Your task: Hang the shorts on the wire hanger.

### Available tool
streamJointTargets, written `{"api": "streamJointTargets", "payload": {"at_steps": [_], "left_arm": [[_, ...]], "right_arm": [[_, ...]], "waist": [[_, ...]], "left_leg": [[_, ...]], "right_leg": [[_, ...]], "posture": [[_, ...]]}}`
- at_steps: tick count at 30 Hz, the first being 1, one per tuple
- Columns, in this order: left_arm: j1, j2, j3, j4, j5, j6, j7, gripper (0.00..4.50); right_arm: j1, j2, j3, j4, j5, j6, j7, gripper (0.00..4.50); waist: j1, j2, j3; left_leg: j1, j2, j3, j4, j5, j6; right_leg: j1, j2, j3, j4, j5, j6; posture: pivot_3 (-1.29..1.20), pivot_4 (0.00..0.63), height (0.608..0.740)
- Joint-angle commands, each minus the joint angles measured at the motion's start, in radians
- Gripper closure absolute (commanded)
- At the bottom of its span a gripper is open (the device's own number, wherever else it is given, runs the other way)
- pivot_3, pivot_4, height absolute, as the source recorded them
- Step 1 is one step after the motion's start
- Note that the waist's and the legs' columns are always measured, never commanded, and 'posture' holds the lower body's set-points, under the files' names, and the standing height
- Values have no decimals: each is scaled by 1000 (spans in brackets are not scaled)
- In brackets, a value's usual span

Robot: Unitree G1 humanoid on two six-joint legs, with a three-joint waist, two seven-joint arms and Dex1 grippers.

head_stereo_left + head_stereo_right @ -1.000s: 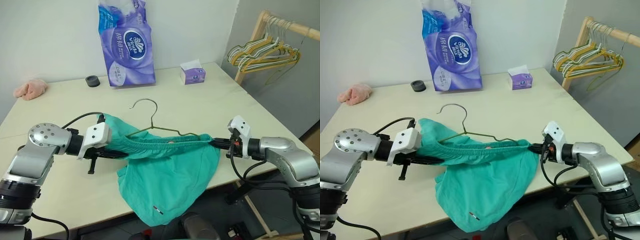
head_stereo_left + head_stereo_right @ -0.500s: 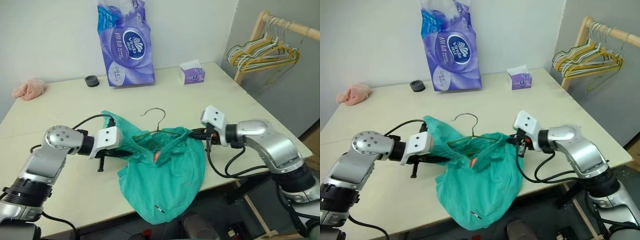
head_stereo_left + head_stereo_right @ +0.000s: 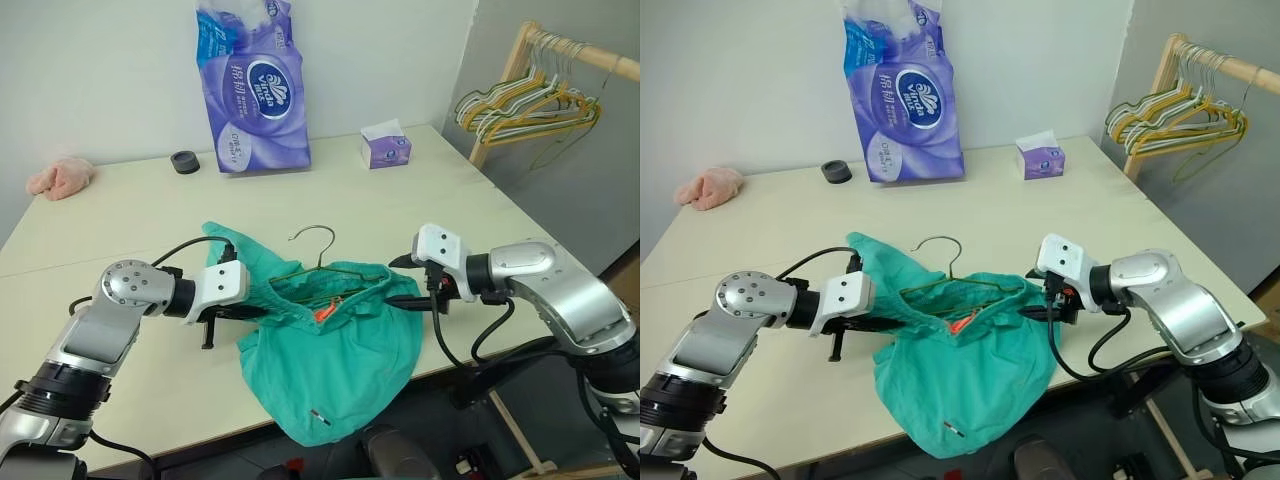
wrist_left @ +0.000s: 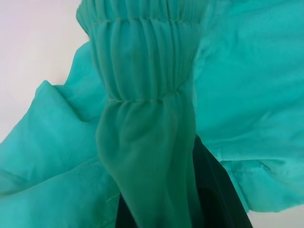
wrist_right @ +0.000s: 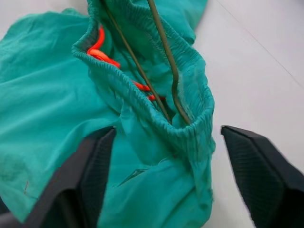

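The shorts' waistband [image 3: 345, 305] is bunched loosely around the wire hanger. My right gripper should pinch the waistband's loose end [image 3: 392, 283] while my left gripper stretches the waistband out.
The teal shorts [image 3: 335, 350] hang over the table's front edge, waistband bunched and gaping. The wire hanger [image 3: 318, 236] sits inside the waistband, its hook sticking up behind and its wire [image 5: 167, 61] running along the elastic. My left gripper [image 3: 258, 312] is shut on the waistband's left end, and the gathered fabric [image 4: 142, 109] drapes over its dark finger [image 4: 216, 190]. My right gripper [image 5: 168, 129] is open, with its fingers [image 5: 95, 171] wide on either side of the waistband's right end and not pinching it. An orange drawstring [image 5: 98, 47] shows inside the waistband.
At the back of the cream table [image 3: 470, 200] stand a purple tissue-roll pack [image 3: 252, 85], a small tissue box [image 3: 386, 148] and a black tape roll [image 3: 184, 161]. A pink cloth [image 3: 60, 177] lies at far left. A wooden rack with several hangers [image 3: 530, 100] stands at right.
The right gripper moved left toward the left one, so the stretched waistband went slack and bunched. It then opened and let go of the waistband. The left gripper kept its grip.
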Motion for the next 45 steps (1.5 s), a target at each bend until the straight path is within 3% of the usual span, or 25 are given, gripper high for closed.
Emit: {"api": "streamJointTargets", "payload": {"at_steps": [1, 8, 19, 23, 33, 42, 45], "left_arm": [[-16, -1, -3, -22, 3, -24, 0, 4500], [-26, 2, -15, -18, 7, -31, -9, 4500], [-29, 0, -18, -23, 14, -29, -13, 4500], [-23, -1, -17, -32, 9, -26, -14, 4500], [-2, -8, -13, -49, 5, -28, -2, 4500], [-16, -60, -2, 0, -6, 30, 36, 4500], [-61, -121, 99, 52, -128, 160, 72, 3563]], "right_arm": [[0, -1, -7, 21, -45, -19, -34, 17], [-12, 53, 88, 165, -123, -108, -14, 17], [-153, 181, 216, 414, -224, -240, 104, 17], [-190, 209, 239, 491, -259, -279, 143, 949], [-197, 246, 235, 508, -291, -283, 195, 4474], [-184, 253, 208, 480, -285, -275, 223, 4474], [-174, 247, 185, 451, -270, -247, 218, 4500]], "waist": [[0, 0, 0], [-2, 0, 0], [-5, 0, -1], [-4, 0, -1], [-4, 0, -1], [-5, 1, -5], [-4, 1, -6]], "left_leg": [[0, 0, 0, 0, 0, 0], [0, 0, 0, 0, 0, 0], [0, 0, 0, 0, 0, 0], [0, 0, 0, 0, 0, 0], [0, 0, -1, 0, 0, 0], [0, 0, -1, 0, 0, 0], [0, 0, -2, 0, 0, 0]], "right_leg": [[0, 0, 0, 0, 0, 0], [0, 0, 0, 0, 0, 0], [0, 0, 0, 0, 0, 0], [0, 0, 0, 0, 0, 0], [0, 0, -1, 1, 0, 0], [0, 0, -1, 1, 0, 0], [0, -1, -1, 1, 0, 0]], "posture": [[-330, 33, 740], [-325, 28, 740], [-318, 17, 740], [-313, 16, 740], [-312, 10, 740], [-312, 10, 740], [-326, 5, 740]]}}
